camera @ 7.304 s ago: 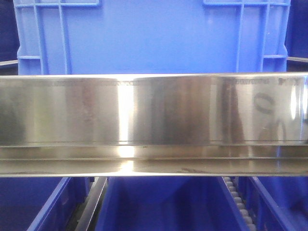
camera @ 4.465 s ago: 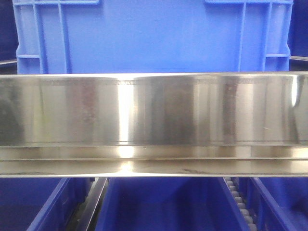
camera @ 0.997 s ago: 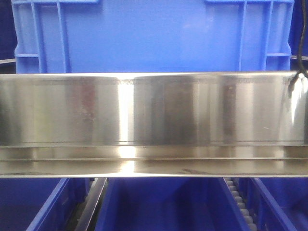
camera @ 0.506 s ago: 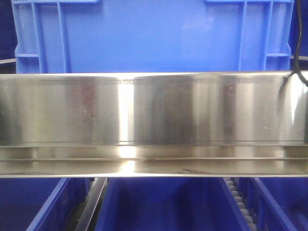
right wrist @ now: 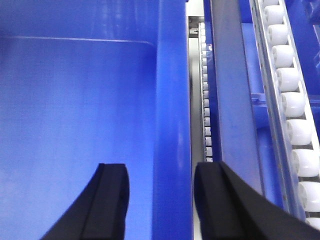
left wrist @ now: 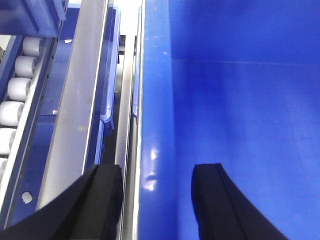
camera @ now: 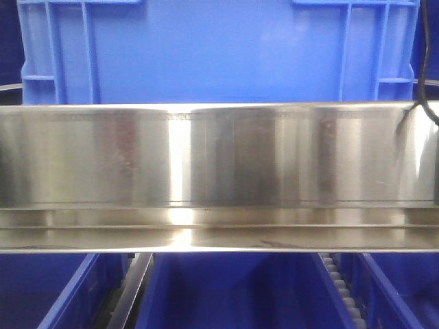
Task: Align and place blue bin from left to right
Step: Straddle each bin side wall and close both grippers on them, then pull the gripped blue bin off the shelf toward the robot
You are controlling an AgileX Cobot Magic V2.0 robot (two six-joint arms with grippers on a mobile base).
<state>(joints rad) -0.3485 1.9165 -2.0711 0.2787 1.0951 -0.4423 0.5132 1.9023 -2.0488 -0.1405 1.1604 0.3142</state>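
The blue bin will come free up and over when I lift it, because the steel rail (camera: 260, 156) covers the foot of the blue bin's end (camera: 219, 55).
The blue bin (camera: 219, 55) fills the top of the front view, its ribbed end wall standing behind a steel rail. In the left wrist view my left gripper (left wrist: 156, 171) is open, its black fingers (left wrist: 102, 200) straddling the bin's left wall (left wrist: 155, 100), one outside and one inside. My right gripper (right wrist: 161, 170) is likewise open in the right wrist view. It straddles the bin's right wall (right wrist: 172, 100), with small gaps on both sides.
A wide shiny steel rail (camera: 219, 157) crosses the front view. Shallower blue bins (camera: 233, 295) sit below it. White roller tracks (left wrist: 20, 90) (right wrist: 295, 100) and metal guides flank the bin. A neighbouring bin's rim (left wrist: 107, 75) lies close on the left. A black cable (camera: 426, 62) hangs at the right edge.
The bin has come slightly nearer the front camera since the earliest frame. A black cable has come into the right edge of the front view. Nothing differs in the last half second.
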